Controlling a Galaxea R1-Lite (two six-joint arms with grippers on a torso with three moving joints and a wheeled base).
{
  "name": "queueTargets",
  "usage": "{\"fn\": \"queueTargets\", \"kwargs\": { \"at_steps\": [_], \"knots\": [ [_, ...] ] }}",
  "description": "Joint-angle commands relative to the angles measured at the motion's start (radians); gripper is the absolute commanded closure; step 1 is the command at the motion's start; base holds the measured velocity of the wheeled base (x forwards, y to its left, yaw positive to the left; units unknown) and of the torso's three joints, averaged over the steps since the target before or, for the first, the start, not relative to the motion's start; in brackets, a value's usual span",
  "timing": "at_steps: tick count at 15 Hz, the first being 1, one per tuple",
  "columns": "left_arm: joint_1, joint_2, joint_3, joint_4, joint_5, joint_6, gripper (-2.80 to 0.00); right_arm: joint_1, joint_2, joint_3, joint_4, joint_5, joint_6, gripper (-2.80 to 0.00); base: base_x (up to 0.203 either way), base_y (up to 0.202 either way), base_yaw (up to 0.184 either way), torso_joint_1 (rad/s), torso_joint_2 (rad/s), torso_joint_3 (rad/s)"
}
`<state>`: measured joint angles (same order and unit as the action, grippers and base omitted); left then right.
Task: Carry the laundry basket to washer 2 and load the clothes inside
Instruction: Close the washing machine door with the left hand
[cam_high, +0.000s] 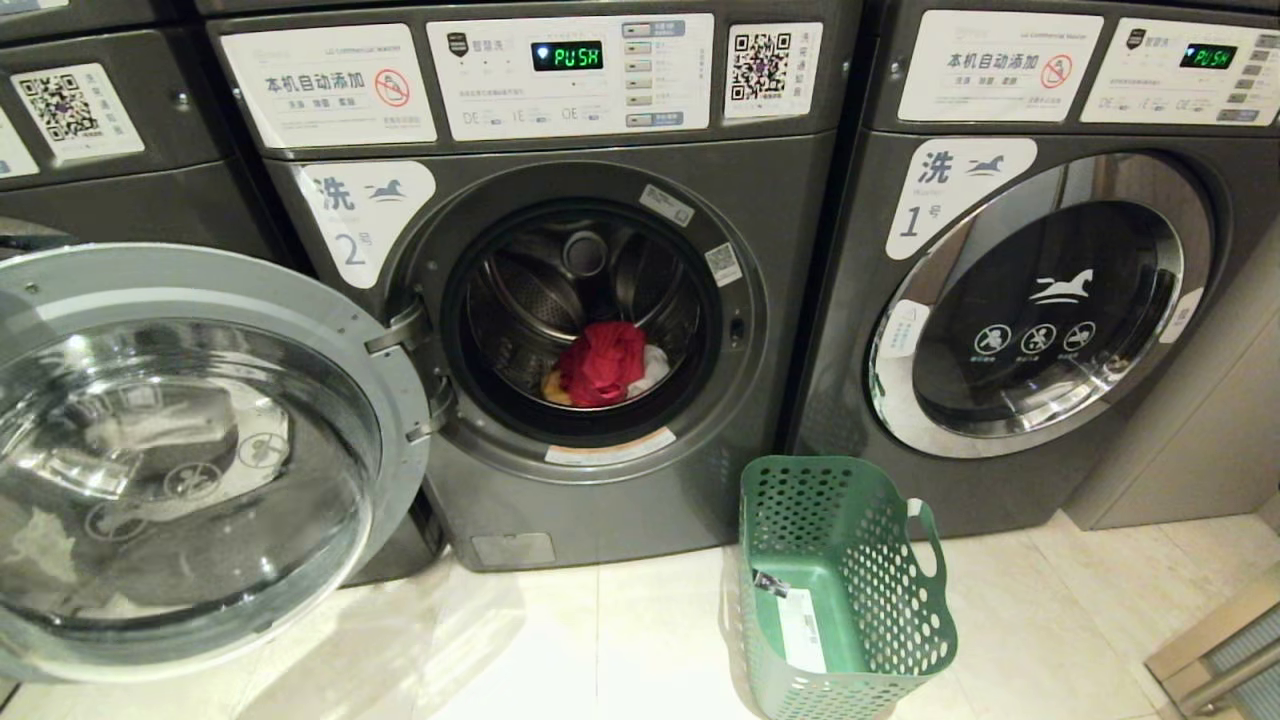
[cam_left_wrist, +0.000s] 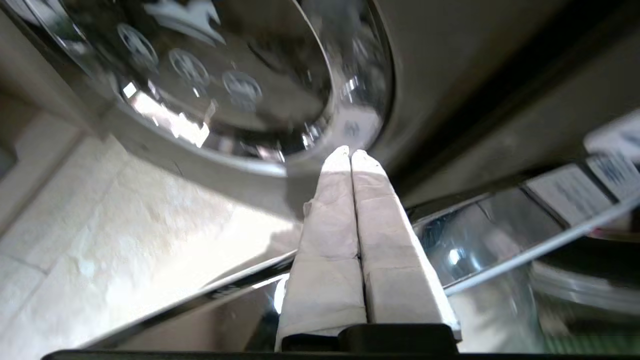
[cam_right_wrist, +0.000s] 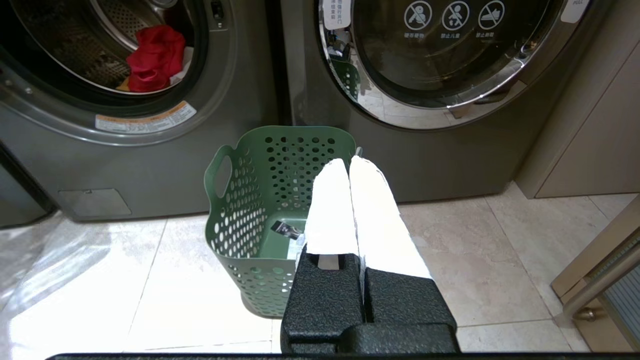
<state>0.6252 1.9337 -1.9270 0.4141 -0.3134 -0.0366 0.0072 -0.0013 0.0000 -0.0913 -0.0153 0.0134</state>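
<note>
The clothes are in the drum, and my left gripper is behind the open door (cam_high: 192, 462). It should swing back and push the door onto washer 2's opening (cam_high: 582, 314).
Washer 2 (cam_high: 600, 520) stands in the middle with its round glass door (cam_high: 190, 460) swung wide open to the left. The clothes (cam_high: 602, 362) lie in the drum: a red garment on top, yellow and white beside it; they show too in the right wrist view (cam_right_wrist: 155, 57). The green laundry basket (cam_high: 790, 510) stands upright on the floor just right of washer 2, holding only its white sticker (cam_high: 800, 630) and a small dark object. My right gripper (cam_right_wrist: 350, 162) hangs shut and empty short of the basket, out of the head view. My left gripper (cam_left_wrist: 350, 152) is shut and empty, close to a chrome-rimmed glass door (cam_left_wrist: 225, 75).
Washer 1 (cam_high: 1040, 300) stands to the right with its door closed. Another grey washer (cam_high: 110, 150) is at the far left, behind the open door. A beige panel (cam_high: 1180, 420) and a metal rail (cam_high: 1230, 670) border the pale tiled floor (cam_high: 600, 650) on the right.
</note>
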Motion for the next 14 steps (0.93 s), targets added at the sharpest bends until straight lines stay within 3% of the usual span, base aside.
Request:
{"fn": "queueTargets", "kwargs": {
  "at_steps": [1,5,7,9,11,14],
  "knots": [
    [-0.008,-0.087,0.000,0.139,-0.025,0.013,0.00,0.000,0.001,0.034,-0.001,0.000,-0.001,0.00,0.000,0.000,0.000,0.000,0.00,0.000],
    [-0.049,-0.267,0.000,0.542,-0.106,0.044,0.00,0.000,0.001,0.034,-0.001,0.000,-0.001,0.00,0.000,0.000,0.000,0.000,0.00,0.000],
    [-0.116,-0.359,0.000,0.686,-0.129,0.046,0.00,0.000,0.001,0.034,-0.001,0.000,-0.001,0.00,0.000,0.000,0.000,0.000,0.00,0.000],
    [-0.231,-0.441,0.001,0.824,-0.166,0.044,0.00,0.000,0.001,0.034,-0.001,0.000,-0.001,0.00,0.000,0.000,0.000,0.000,0.00,0.000],
    [-0.394,-0.504,0.014,0.912,-0.201,0.022,0.00,0.000,0.001,0.034,-0.001,0.000,-0.003,0.00,0.000,0.000,0.000,0.000,0.00,0.000],
    [-0.607,-0.557,0.057,0.894,-0.281,-0.064,0.00,0.000,0.001,0.034,-0.001,0.002,0.002,0.00,0.000,0.000,0.000,0.000,0.00,0.000]
  ]
}}
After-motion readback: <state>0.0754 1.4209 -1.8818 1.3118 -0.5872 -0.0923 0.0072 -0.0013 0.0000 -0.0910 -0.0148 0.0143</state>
